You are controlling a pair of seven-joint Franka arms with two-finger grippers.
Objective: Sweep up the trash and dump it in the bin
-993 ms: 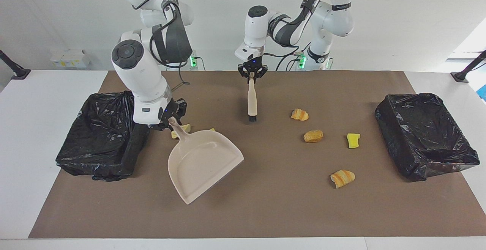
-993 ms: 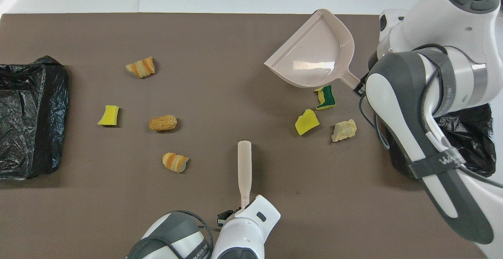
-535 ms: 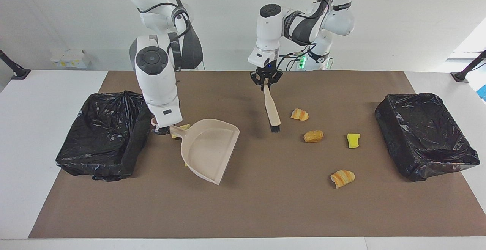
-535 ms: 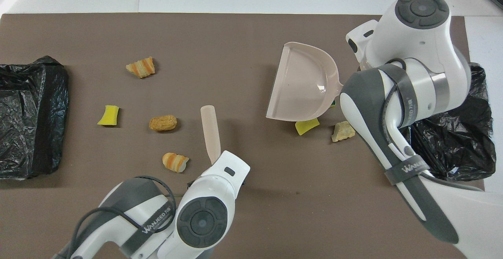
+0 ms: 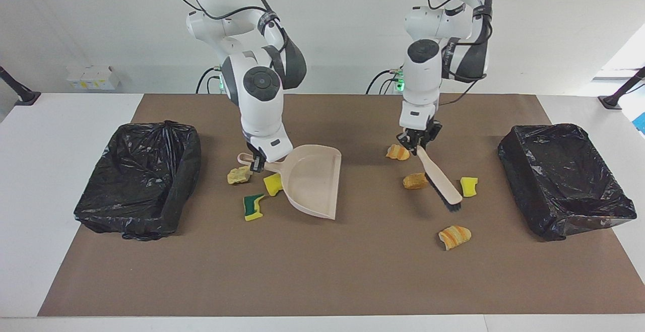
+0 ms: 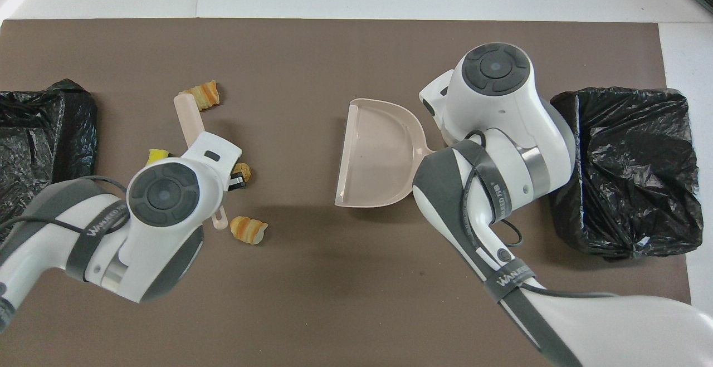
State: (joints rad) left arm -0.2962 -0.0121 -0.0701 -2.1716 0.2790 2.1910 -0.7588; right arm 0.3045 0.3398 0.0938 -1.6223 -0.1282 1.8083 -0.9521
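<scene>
The orange-striped chunk [image 5: 454,237] is beyond the brush's tip and away from the dustpan, so next my left gripper sweeps it from the bin's side toward the dustpan's opening [image 6: 343,156].
My right gripper [image 5: 257,162] is shut on the handle of the beige dustpan [image 5: 312,181], held low over the mat with its mouth toward the left arm's end; the dustpan also shows in the overhead view [image 6: 379,155]. A tan chunk [image 5: 239,175], a yellow sponge [image 5: 272,184] and a green-yellow sponge [image 5: 252,207] lie by its handle end. My left gripper [image 5: 417,143] is shut on the brush [image 5: 438,178], whose bristles point down between a brown chunk [image 5: 415,181] and a yellow sponge [image 5: 469,186]. Two orange-striped chunks [image 5: 397,152] [image 5: 454,236] lie near.
A black-lined bin [image 5: 136,181] stands at the right arm's end of the brown mat and another [image 5: 564,181] at the left arm's end. In the overhead view the right arm hides the three scraps by the dustpan.
Both arms moved toward the left arm's end. The dustpan turned and shifted, uncovering the three scraps beside it. The brush swung over and down among the scraps near the left arm's bin.
</scene>
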